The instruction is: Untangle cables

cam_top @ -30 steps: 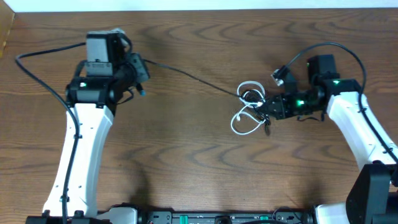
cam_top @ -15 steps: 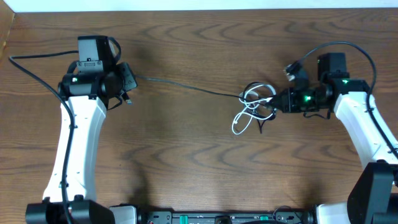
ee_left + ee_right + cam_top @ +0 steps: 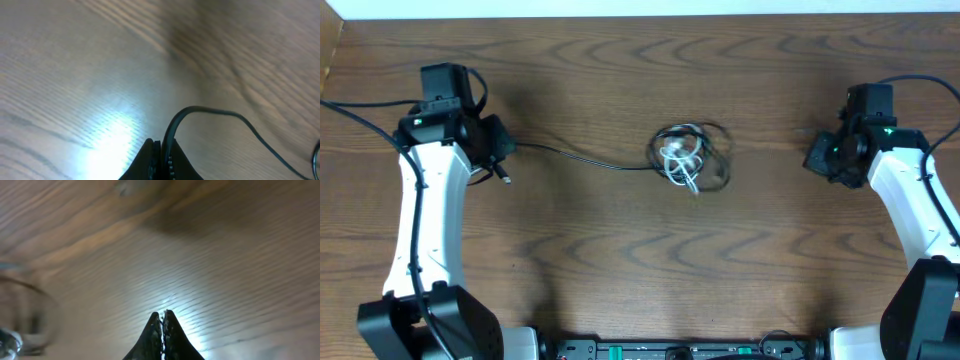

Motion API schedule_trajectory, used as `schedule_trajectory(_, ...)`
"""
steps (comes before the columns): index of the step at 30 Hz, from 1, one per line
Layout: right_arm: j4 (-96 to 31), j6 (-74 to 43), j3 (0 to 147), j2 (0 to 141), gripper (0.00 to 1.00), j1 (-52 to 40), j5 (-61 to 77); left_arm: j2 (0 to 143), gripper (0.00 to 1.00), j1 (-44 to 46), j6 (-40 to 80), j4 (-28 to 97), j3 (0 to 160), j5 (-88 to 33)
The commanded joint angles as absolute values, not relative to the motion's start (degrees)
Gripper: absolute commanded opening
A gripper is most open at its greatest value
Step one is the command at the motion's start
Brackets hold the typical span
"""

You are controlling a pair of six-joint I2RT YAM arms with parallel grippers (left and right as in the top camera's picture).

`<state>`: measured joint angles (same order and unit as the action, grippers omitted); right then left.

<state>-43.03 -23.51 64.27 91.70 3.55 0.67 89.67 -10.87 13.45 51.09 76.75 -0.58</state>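
I should let go of the black cable with my left gripper and lift the white cable out [image 3: 681, 165], because the black cable's loops [image 3: 657, 146] go around the white cable at the knot.
The black cable [image 3: 580, 158] runs across the wooden table from my left gripper [image 3: 505, 150] to a small knot at the centre. There it loops around the coiled white cable [image 3: 680, 158]. In the left wrist view my left gripper [image 3: 163, 146] is shut on the black cable [image 3: 200, 109], which arcs up and off to the right. My right gripper [image 3: 815, 160] is well to the right of the knot and apart from it. In the right wrist view the right gripper [image 3: 163, 314] is shut with nothing in it, and the knot [image 3: 20, 330] is a blur at the far left.
Thick black arm wires [image 3: 360, 112] trail from the left arm toward the table's left edge, and another loops above the right arm [image 3: 910, 80]. A pale strip [image 3: 640, 8] runs along the table's back edge.
The right gripper let go of the knot and drew back to the right. The left arm moved left with the black cable, and the knot slid left and bunched tighter.
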Motion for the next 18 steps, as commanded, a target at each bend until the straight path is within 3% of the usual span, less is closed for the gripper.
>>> schedule_trajectory(1,-41.1,-21.9,64.0,91.1,0.01,3.6,-0.2,90.7,0.07,-11.2,10.5,51.8,78.0,-3.1)
schedule_trajectory(4,-38.9,-16.6,64.0,91.1,0.01,3.4,9.1,90.7,0.07,-9.9,5.3,51.8,77.8,-9.9)
schedule_trajectory(11,-37.9,-16.6,64.0,91.1,0.02,3.3,13.1,90.7,0.08,-4.5,-1.3,51.8,77.8,-17.3)
schedule_trajectory(12,-38.0,-16.6,64.0,91.1,0.03,3.3,13.1,90.7,0.14,-3.7,-1.5,51.8,77.8,-17.3)
schedule_trajectory(14,-38.2,-16.6,64.0,91.1,0.06,3.3,13.1,90.7,0.36,-1.8,-1.5,51.7,77.8,-17.4)
schedule_trajectory(18,-38.1,-16.6,64.0,91.1,0.11,3.3,13.1,90.7,0.71,2.2,-1.5,50.9,77.8,-17.6)
